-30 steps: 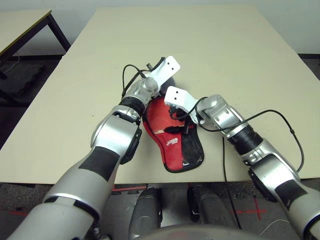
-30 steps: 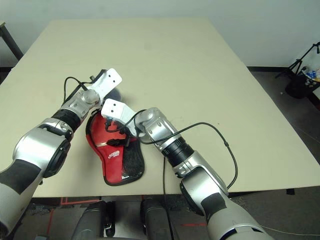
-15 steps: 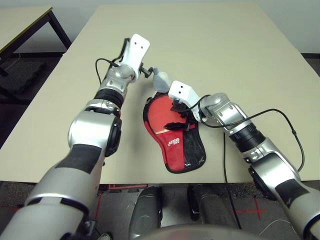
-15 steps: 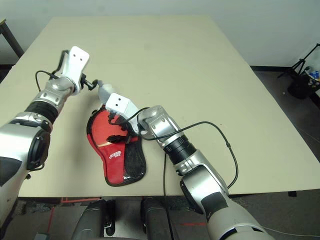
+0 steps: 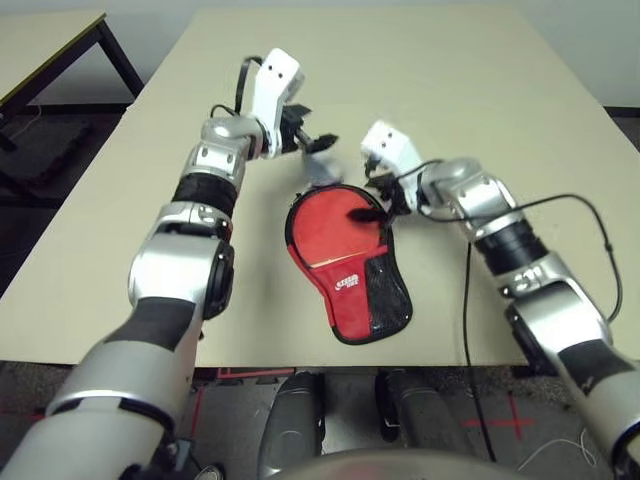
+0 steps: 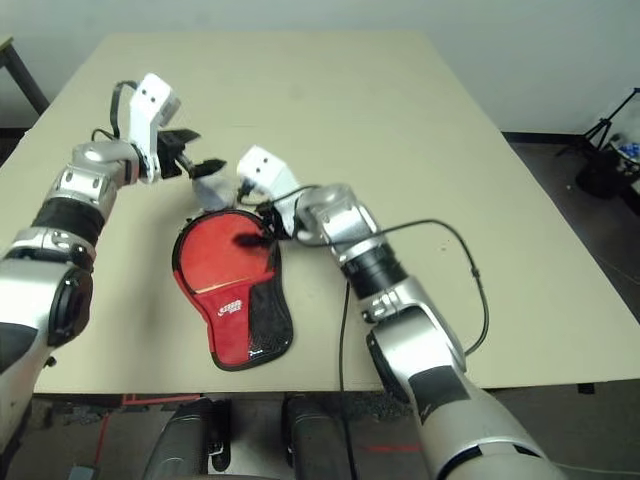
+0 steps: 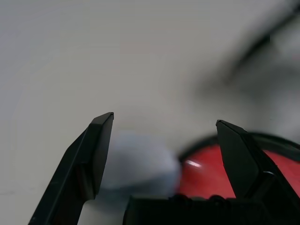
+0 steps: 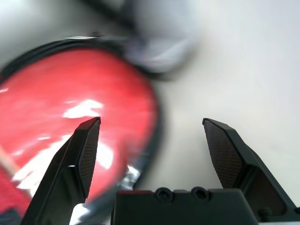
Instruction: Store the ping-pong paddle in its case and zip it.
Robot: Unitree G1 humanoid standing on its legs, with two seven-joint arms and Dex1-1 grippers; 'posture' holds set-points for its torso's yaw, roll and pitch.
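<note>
My right gripper is on the side of the fish charm, which sits where the zip bends (image 5: 342, 187) toward that gripper. My right gripper should pull the charm (image 5: 322, 171) while my left gripper holds the case.
The red case (image 5: 340, 262) lies flat near the table's front edge, round end away from me, with its black mesh panel (image 5: 383, 288) and white logo toward me. Its grey fish charm (image 5: 321, 165) rests at the round end's far rim. My left gripper (image 5: 314, 136) hovers open just beyond the charm, which lies low between the fingers (image 7: 96, 154) in the left wrist view. Over the case's far right edge, my right gripper (image 5: 372, 202) is open and holds nothing. The right wrist view looks down on the case (image 8: 70, 126) and the charm (image 8: 161, 40). The ping-pong paddle is hidden.
The beige table (image 5: 450, 90) stretches wide beyond and to both sides of the case. A black cable (image 5: 585, 225) loops off my right forearm over the table's right side. A second table (image 5: 45, 50) stands at the far left.
My left gripper left the case's round end, swung out left, and now points back at the charm. My right gripper drew off the case's middle toward its far right edge.
</note>
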